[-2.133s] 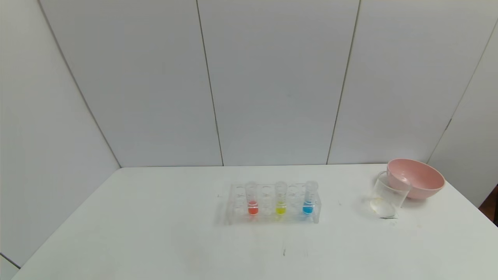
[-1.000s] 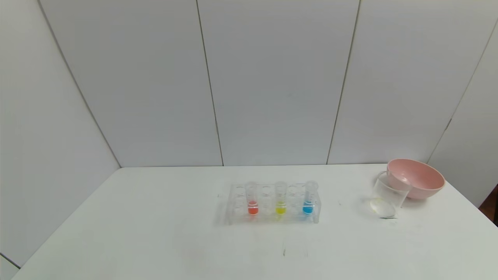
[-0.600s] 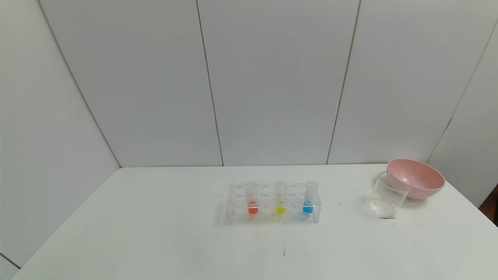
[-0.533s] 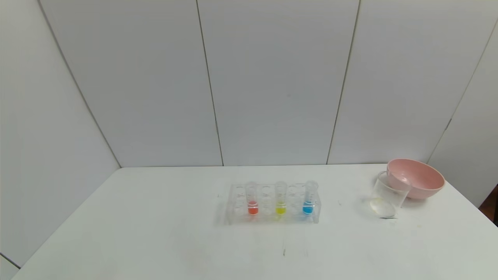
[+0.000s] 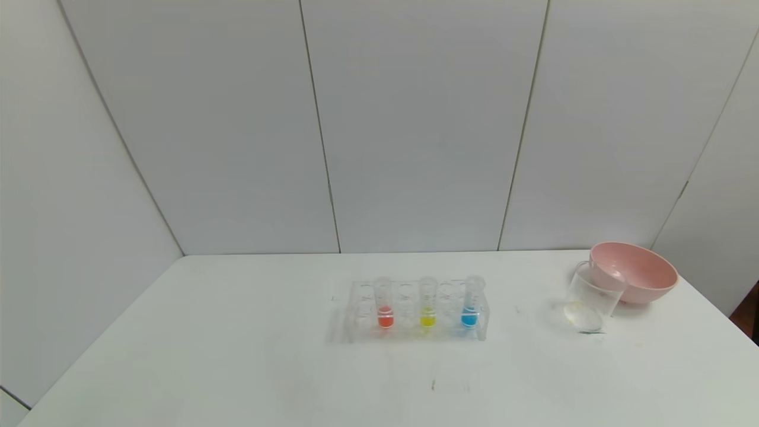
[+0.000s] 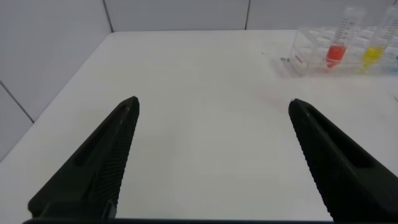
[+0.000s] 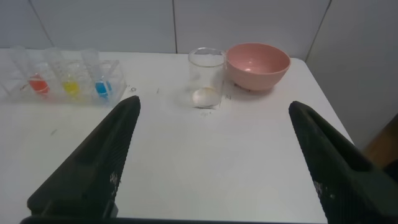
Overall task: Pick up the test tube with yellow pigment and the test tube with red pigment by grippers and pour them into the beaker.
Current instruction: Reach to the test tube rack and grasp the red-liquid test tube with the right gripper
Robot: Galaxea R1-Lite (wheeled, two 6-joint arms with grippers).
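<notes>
The beaker will get only a shallow layer when the robot pours, because the red pigment (image 5: 385,317) fills just the bottom of the test tube (image 5: 384,302).
A clear rack (image 5: 480,323) stands mid-table with three upright tubes. The test tube with red pigment (image 5: 384,303) is on the left, the test tube with yellow pigment (image 5: 427,302) in the middle, a blue one (image 5: 471,302) on the right. The clear beaker (image 5: 590,299) stands at the right. Neither gripper shows in the head view. My left gripper (image 6: 212,102) is open and empty over bare table, with the red tube (image 6: 339,45) and yellow tube (image 6: 375,45) far off. My right gripper (image 7: 212,102) is open and empty, short of the beaker (image 7: 206,78).
A pink bowl (image 5: 633,271) sits just behind the beaker at the table's right back corner, also seen in the right wrist view (image 7: 257,65). White wall panels stand behind the table. The table's right edge runs close to the bowl.
</notes>
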